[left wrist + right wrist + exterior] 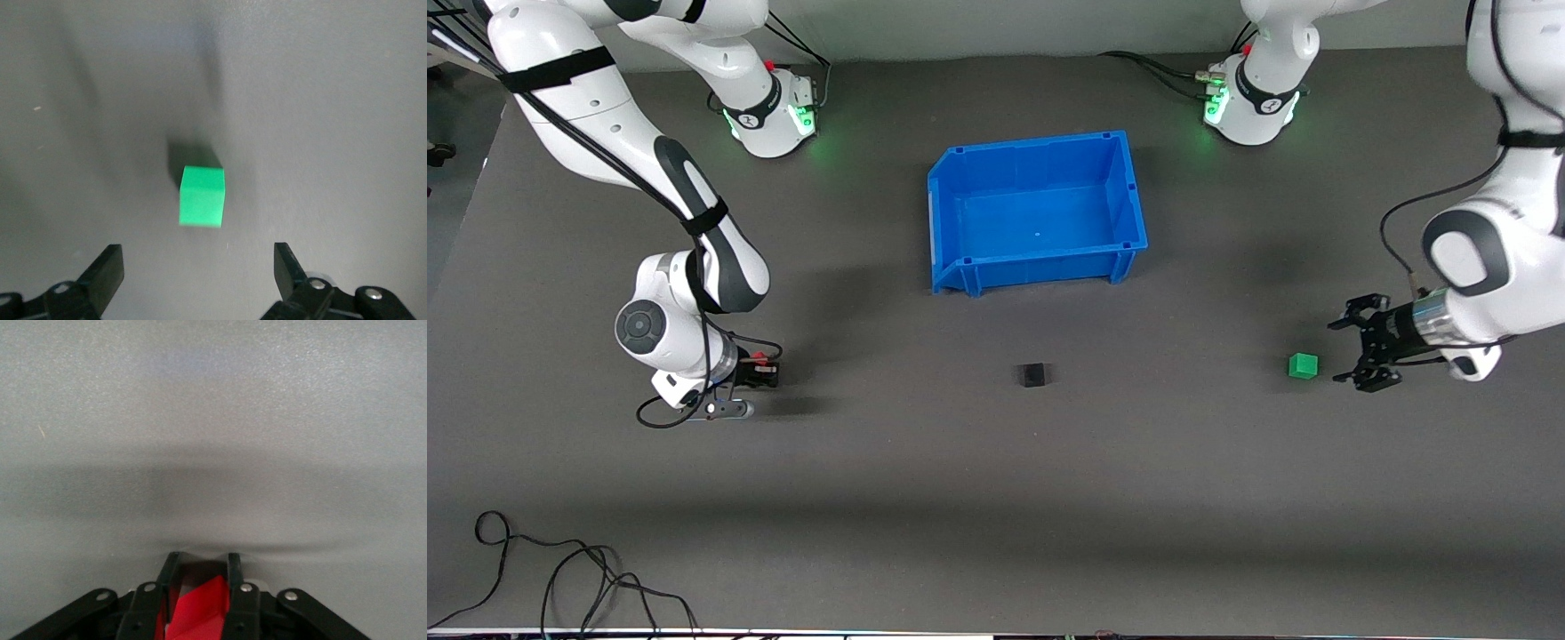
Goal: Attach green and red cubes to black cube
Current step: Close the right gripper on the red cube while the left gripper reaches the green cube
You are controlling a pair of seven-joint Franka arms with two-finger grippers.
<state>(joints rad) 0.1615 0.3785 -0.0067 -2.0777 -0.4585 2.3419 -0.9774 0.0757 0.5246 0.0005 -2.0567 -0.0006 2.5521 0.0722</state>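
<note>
My right gripper needs to open around the red cube [199, 613], line up again and grip its flat sides [212, 595] squarely before carrying it to the black cube. The red cube is crooked between my right gripper's fingers.
The red cube [200, 610] is pinched between the fingers of my right gripper [203, 560], which is shut on it low at the table, toward the right arm's end [767, 372]. The green cube [1303, 365] sits on the dark mat toward the left arm's end. My left gripper [1341, 351] stands open just beside it, with nothing between its fingers. In the left wrist view the green cube [202, 197] lies a short way ahead of the spread gripper [199, 267]. The black cube [1033, 374] rests alone on the mat midway between the two grippers.
A blue bin [960, 267] stands with nothing in it, farther from the front camera than the black cube. Loose black cables [560, 578] lie near the table's front edge at the right arm's end.
</note>
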